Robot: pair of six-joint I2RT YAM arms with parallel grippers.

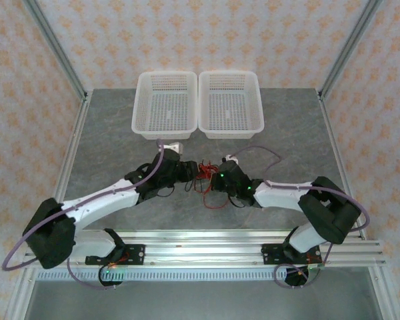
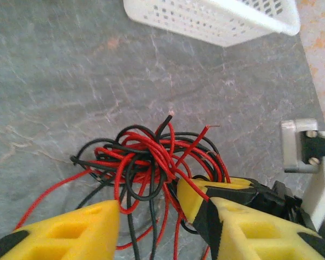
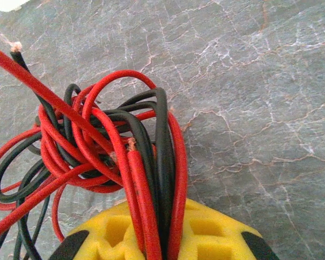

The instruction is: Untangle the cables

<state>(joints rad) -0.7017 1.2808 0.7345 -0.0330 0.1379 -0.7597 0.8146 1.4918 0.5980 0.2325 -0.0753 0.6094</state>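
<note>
The knot will stretch into a looser tangle that is still mixed when I pull, because the red and black wires loop loosely through each other.
The cables are a knot of thin red and black wires lying on the grey table between my two grippers. In the left wrist view the cables lie just ahead of my left gripper. Its yellow fingers stand apart, with a few loose strands running between them. My left gripper is at the knot's left side. My right gripper is shut on several red and black strands of the cables. It sits at the knot's right side, and its yellow fingers reach in from the right.
Two white mesh baskets stand side by side at the back of the table, and a corner of one basket lies beyond the knot. Grey marbled tabletop surrounds the cables. Metal frame posts line the edges.
</note>
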